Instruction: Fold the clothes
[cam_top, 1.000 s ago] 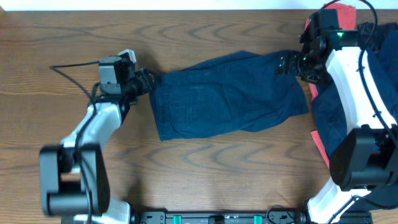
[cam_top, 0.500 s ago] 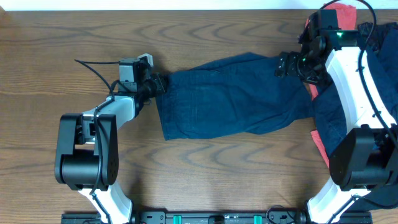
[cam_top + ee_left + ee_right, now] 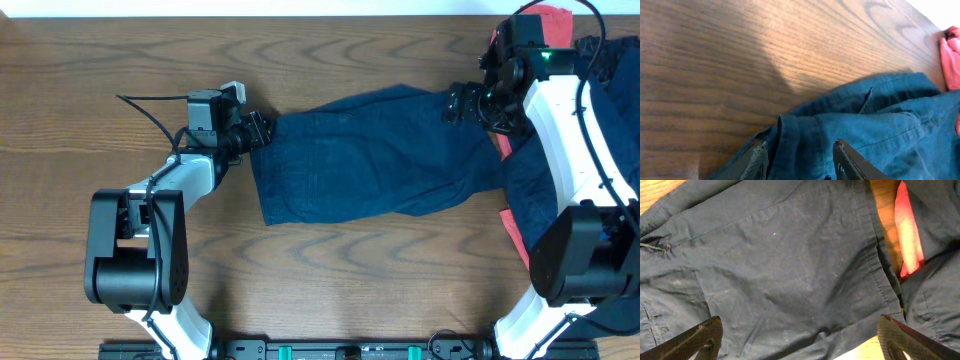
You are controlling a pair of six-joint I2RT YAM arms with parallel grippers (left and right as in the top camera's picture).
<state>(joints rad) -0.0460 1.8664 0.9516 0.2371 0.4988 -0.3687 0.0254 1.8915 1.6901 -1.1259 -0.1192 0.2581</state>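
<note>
My left gripper is going to pinch the navy-blue shorts [image 3: 370,160] by their raised corner [image 3: 280,124] and turn them lengthwise, with my right gripper at the other end, before folding, because the shorts lie crosswise.
The navy-blue shorts [image 3: 370,160] lie spread flat across the middle of the table. My left gripper [image 3: 260,130] is at their left edge. In the left wrist view its fingers [image 3: 800,147] stand partly apart, with a raised fold of the shorts [image 3: 880,115] between them. My right gripper [image 3: 462,103] is over the shorts' upper right corner. In the right wrist view its jaws [image 3: 799,322] are wide open above the flat cloth [image 3: 790,255], holding nothing.
A pile of other clothes lies at the right edge under the right arm: a dark navy garment [image 3: 530,190] and coral-red cloth [image 3: 515,228]. The red cloth also shows in the right wrist view [image 3: 907,235] and the left wrist view [image 3: 950,55]. Bare wooden table [image 3: 330,290] lies in front.
My left gripper has moved right along the table, and the shorts' left edge has shifted right with it. The right gripper has stayed in place.
</note>
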